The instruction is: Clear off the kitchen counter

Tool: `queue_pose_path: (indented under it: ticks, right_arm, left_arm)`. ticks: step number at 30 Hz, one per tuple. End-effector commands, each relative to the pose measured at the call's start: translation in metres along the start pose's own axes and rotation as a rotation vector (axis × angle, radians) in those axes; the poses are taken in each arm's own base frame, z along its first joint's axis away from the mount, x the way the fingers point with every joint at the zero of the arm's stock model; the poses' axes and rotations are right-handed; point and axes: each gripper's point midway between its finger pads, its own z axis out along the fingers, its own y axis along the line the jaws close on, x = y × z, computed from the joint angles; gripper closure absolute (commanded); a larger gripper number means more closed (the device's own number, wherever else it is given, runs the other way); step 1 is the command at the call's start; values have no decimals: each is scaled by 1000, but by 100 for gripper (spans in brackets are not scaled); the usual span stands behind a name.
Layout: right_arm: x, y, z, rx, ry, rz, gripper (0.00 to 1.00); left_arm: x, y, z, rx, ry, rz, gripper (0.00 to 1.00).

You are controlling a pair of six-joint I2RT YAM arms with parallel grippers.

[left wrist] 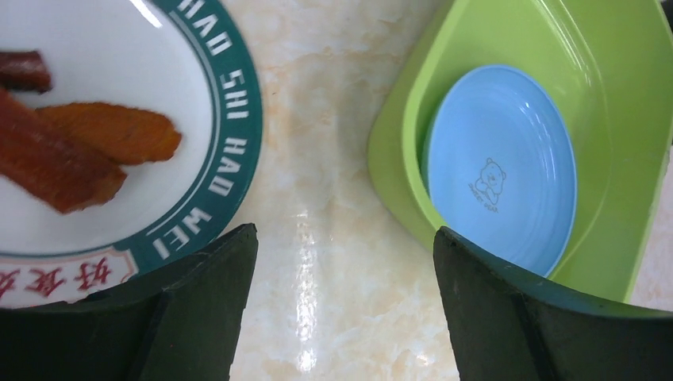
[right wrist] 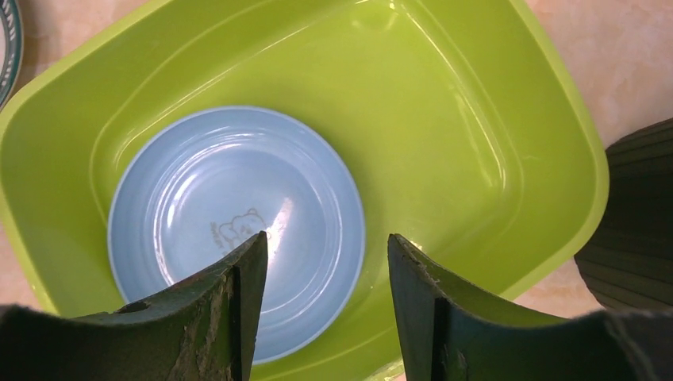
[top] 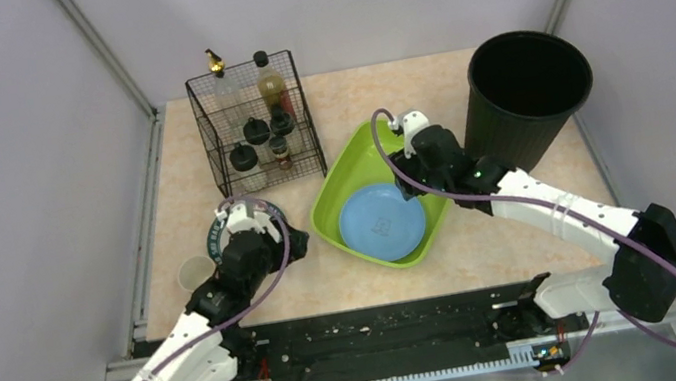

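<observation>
I should use my left gripper for the rimmed plate with food point(left wrist: 99, 147), because the plate lies far from my right gripper. I should take its rim point(top: 214, 248) near the cup and bring the plate toward the tub.
The beige marbled kitchen counter point(top: 378, 281) holds a lime-green tub point(top: 344, 174) with a light blue plate point(top: 381, 222) lying in it. A white plate with a teal rim point(top: 218, 237) sits left of the tub. In the left wrist view this plate point(left wrist: 119, 71) carries reddish-brown food pieces point(left wrist: 87, 151). My left gripper point(top: 258, 221) is open and empty above bare counter point(left wrist: 333, 159), between the rimmed plate and the tub point(left wrist: 627, 119). My right gripper point(top: 402, 156) is open and empty above the tub point(right wrist: 444, 103), its fingers over the edge of the blue plate point(right wrist: 230, 198).
A black ribbed bin point(top: 527, 91) stands at the back right, close to the tub; it also shows in the right wrist view point(right wrist: 635, 222). A black wire rack point(top: 254, 127) with several bottles stands at the back left. A small pale cup point(top: 194, 271) sits by the left rail.
</observation>
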Motion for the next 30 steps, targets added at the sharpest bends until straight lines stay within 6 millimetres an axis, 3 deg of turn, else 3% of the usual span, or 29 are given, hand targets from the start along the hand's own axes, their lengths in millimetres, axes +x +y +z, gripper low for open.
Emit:
queue_pose_path:
  ticks: [1,9,16,30]
  right_arm:
    - [-31,20,-17,-54,-78,-13,44]
    - [-39,37,-20,-98,-97,-45,44]
    - [-33,44,-18,-121,-91,-56,44]
    - [-29,50,-21,-148,-95,-62,46]
  left_arm:
    - [-5,19,-12,-125,-37,-169,14]
    - [10,34,-31,-183,-38,-454,18]
    - [23,54,-35,-234,-88,-685,23]
    - [46,94,-18,-395,-150,-784,26]
